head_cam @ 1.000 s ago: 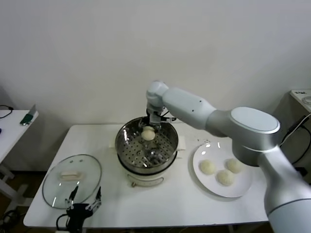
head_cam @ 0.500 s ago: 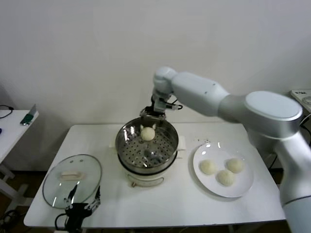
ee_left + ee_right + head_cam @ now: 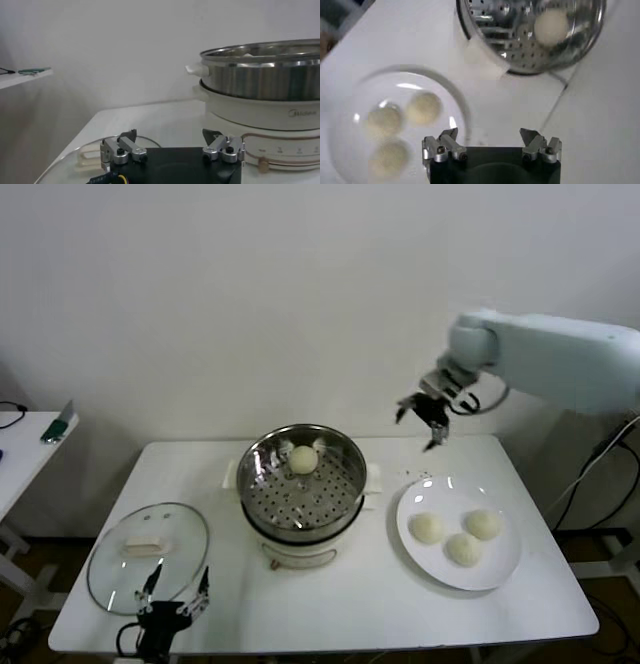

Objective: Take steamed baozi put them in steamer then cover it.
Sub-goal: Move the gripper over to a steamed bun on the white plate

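The plate's baozi (image 3: 427, 528) nearest the steamer has a thin gap (image 3: 445, 538) between it and its neighbours, so it should come away by itself when I lift it.
One baozi (image 3: 303, 458) (image 3: 551, 26) lies at the back of the steamer (image 3: 290, 502) (image 3: 260, 75) (image 3: 490, 25), a shiny perforated basket on a cream pot base. Three more baozi (image 3: 427, 528) (image 3: 483, 524) (image 3: 463, 549) (image 3: 424, 107) sit on the white plate (image 3: 420, 494) (image 3: 350, 100) to its right. The cover (image 3: 120, 574), a glass lid with a cream bar handle, lies flat at the table's front left. My right gripper (image 3: 420, 424) (image 3: 489, 134) hangs open and empty, high above the table's back between steamer and plate. My left gripper (image 3: 177, 581) (image 3: 170, 135) rests open beside the cover.
The white table (image 3: 350, 604) ends just in front of the lid and my left gripper. A side table with a green object (image 3: 58, 424) stands at the far left. Another piece of furniture (image 3: 620, 379) and cables are at the far right.
My right gripper has let go of the baozi in the steamer, risen and swung right to a spot high near the plate. The left arm has stayed still.
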Motion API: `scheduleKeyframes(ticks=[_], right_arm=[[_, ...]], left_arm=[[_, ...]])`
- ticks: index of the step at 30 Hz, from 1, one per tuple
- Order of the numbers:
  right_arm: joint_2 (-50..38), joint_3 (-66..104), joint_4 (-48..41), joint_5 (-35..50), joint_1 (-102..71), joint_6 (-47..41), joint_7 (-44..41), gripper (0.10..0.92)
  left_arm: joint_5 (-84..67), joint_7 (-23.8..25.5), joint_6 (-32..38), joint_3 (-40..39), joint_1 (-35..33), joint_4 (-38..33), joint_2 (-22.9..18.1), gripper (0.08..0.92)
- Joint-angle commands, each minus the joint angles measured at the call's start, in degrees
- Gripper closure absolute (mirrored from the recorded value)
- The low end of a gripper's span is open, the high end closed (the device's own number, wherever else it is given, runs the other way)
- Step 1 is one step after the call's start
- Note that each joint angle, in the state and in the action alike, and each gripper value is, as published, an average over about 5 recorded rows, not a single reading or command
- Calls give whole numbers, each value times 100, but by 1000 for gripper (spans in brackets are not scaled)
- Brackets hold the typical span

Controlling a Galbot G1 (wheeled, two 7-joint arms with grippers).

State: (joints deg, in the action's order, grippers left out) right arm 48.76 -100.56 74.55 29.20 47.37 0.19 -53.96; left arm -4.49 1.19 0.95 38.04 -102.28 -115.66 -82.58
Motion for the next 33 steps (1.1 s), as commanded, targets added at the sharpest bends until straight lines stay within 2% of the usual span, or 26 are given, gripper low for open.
scheduleKeyframes(ticks=[1,8,17,29,33], right_arm=[[-1187,-447,1353,640,-290,-1974,536,203],[-1026,384,970,235,-1566,-2187,675,203],[-596,1574,-62,-420,-2901,-2186,827,203],[-143,2142,-634,-591,-3410,-2115,944,204],[-75,2122,-647,-578,-3254,-2091,925,233]], left_arm=[[9,2,-1,-3,-8,2,-7,177],[65,3,4,-8,-54,-5,-8,177],[104,-17,49,-13,-149,4,-23,177],[103,-19,37,22,-136,24,-11,177],[99,-16,16,31,-113,7,0,177]])
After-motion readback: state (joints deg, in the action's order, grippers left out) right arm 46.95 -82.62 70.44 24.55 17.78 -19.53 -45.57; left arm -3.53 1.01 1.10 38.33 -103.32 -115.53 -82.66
